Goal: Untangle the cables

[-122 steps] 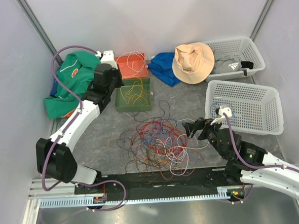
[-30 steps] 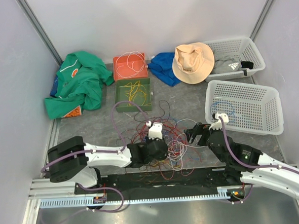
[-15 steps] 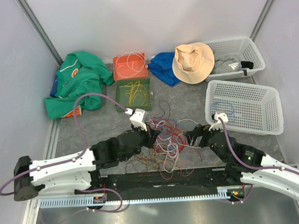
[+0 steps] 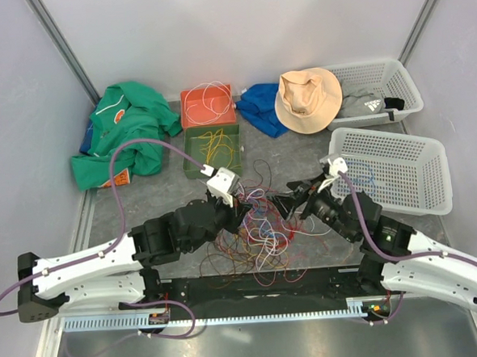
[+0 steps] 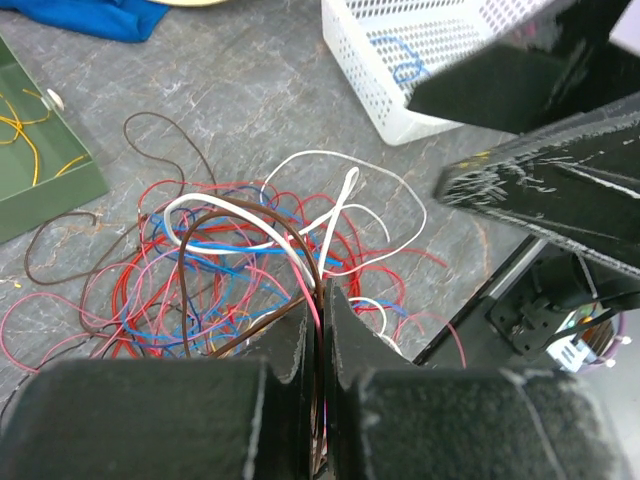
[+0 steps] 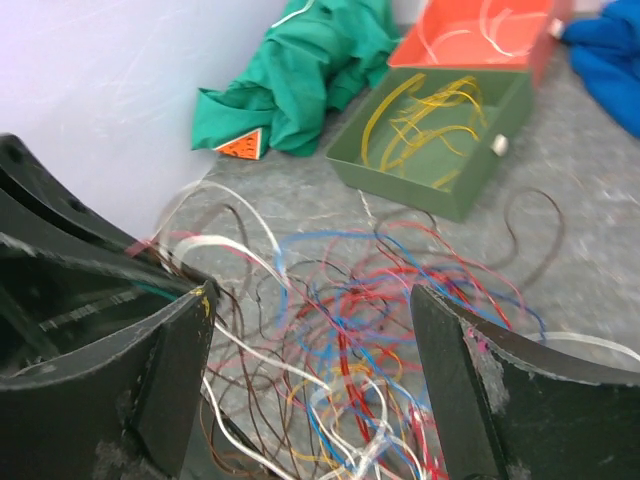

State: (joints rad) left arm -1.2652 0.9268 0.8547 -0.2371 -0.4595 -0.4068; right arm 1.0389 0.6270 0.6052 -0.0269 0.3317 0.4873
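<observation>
The robot's left gripper is pinching brown cables together with the white cable (image 5: 304, 268), so next the right gripper pulls the white cable out (image 5: 190, 198) before the left gripper takes only that cable.
The cables (image 4: 262, 230) lie in a loose tangle of red, blue, white, brown and yellow strands on the grey table, in front of both arms. My left gripper (image 4: 242, 204) is at the pile's back left. In the left wrist view its jaws (image 5: 322, 300) are shut on a few brown and pink strands that rise from the cables (image 5: 250, 235). My right gripper (image 4: 293, 204) hangs at the pile's right edge, facing the left one. In the right wrist view the right gripper (image 6: 315, 370) stands wide open above the cables (image 6: 390, 330), with nothing pinched.
A green box (image 4: 186, 153) of yellow wires and an orange box (image 4: 209, 115) of white wire sit behind the pile. Green clothing (image 4: 122, 133) lies back left. A blue cloth (image 4: 260, 106), a hat (image 4: 308, 100) and two white baskets (image 4: 388, 173) (image 4: 378, 85) fill the back right.
My left gripper has shut on a few strands in the pile and drawn them up and back. My right gripper has moved left toward the pile, its jaws slightly narrower.
</observation>
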